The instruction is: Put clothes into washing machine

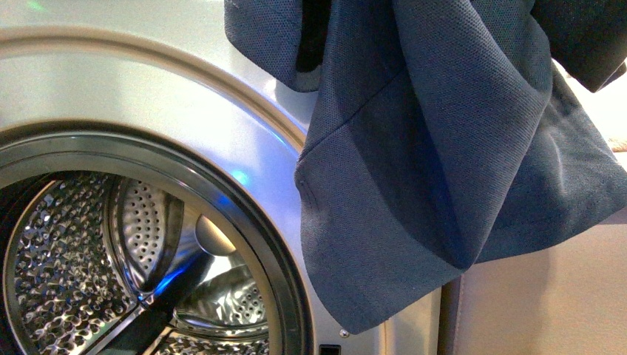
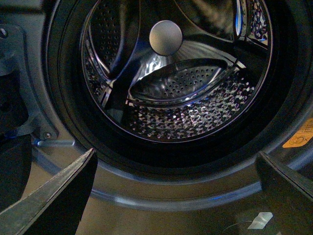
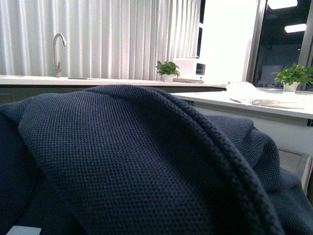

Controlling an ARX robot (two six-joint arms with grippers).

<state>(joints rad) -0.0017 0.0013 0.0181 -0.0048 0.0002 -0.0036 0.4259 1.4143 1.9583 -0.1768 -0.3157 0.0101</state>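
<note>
The clothes hang down in long, limp folds (image 1: 462,140), so their dangling end (image 1: 364,299) will drag over the porthole rim when I carry them into the drum.
The clothes (image 1: 429,155), a navy knit garment, hang in the air from the top of the front view, to the right of and above the washing machine's porthole. The washing machine (image 1: 222,148) is silver-grey, its door opening showing the dimpled steel drum (image 1: 66,251). My right gripper is shut on the clothes; the fabric (image 3: 127,166) fills the right wrist view and hides the fingers. My left gripper (image 2: 176,196) is open just outside the porthole, facing the drum (image 2: 181,93), with dark fingers (image 2: 63,196) apart and nothing between them.
An orange warning sticker (image 2: 299,137) sits on the machine's front beside the porthole rim (image 2: 161,169). A beige panel (image 1: 547,296) stands right of the machine. Behind the clothes, the right wrist view shows a counter (image 3: 254,105) with a tap (image 3: 57,51) and potted plants (image 3: 167,69).
</note>
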